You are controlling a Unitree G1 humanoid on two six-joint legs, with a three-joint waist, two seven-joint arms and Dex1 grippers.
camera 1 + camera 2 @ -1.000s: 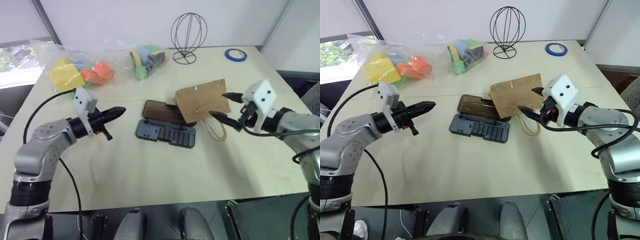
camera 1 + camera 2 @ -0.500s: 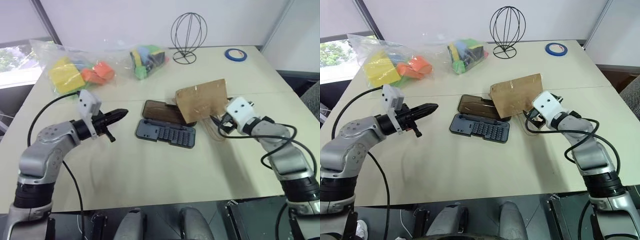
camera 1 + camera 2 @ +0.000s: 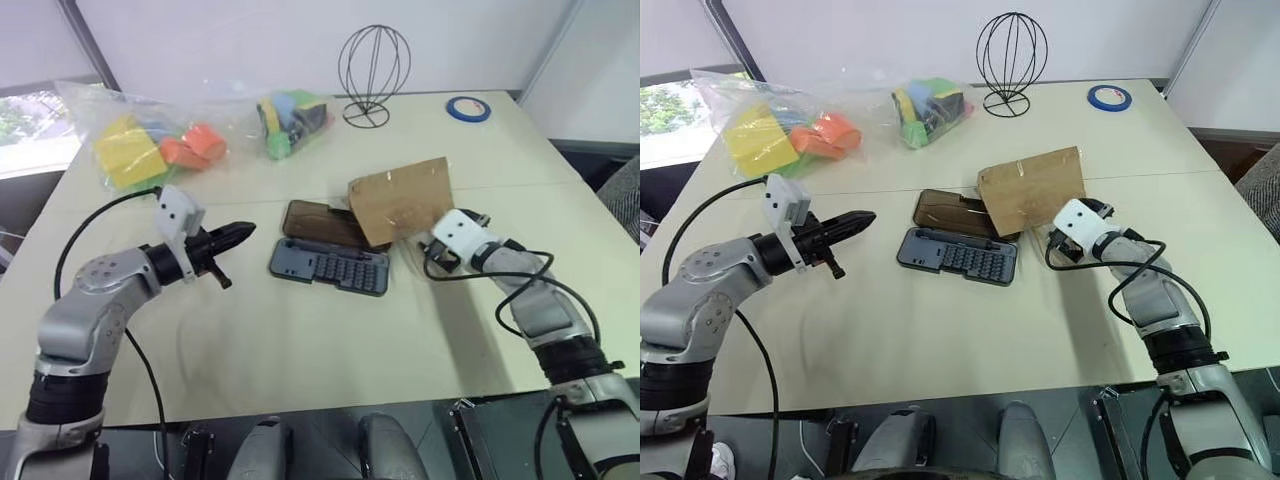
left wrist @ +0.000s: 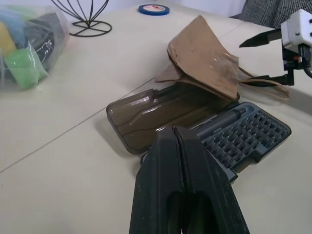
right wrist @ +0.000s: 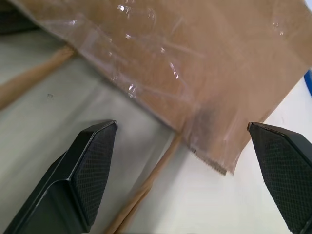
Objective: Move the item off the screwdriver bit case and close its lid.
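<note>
I should keep moving my right gripper toward the paper bag (image 3: 402,203) until its free corner (image 5: 214,156), which points between the open fingers, is inside them, and then close.
The item, a flat brown paper bag (image 3: 402,200), leans tilted with its lower left corner on the right end of the smoky-brown lid (image 3: 318,223). The lid lies flat and open behind the screwdriver bit case's grey base (image 3: 330,267). The bag's cord handles (image 5: 146,187) trail on the table at its right. My right gripper (image 5: 180,126) is open and low over the table, one finger on each side of the bag's lower right corner without touching it. My left gripper (image 3: 240,233) is shut and empty, hovering left of the case and pointing at it.
Two clear bags of coloured blocks (image 3: 150,145) (image 3: 290,110) lie at the back left. A black wire stand (image 3: 372,70) and a blue tape roll (image 3: 468,108) sit at the back. Bare tabletop lies in front of the case.
My right gripper has dropped and moved left to the bag's lower right corner, rolling its wrist. The left gripper, the bag and the case have stayed put.
</note>
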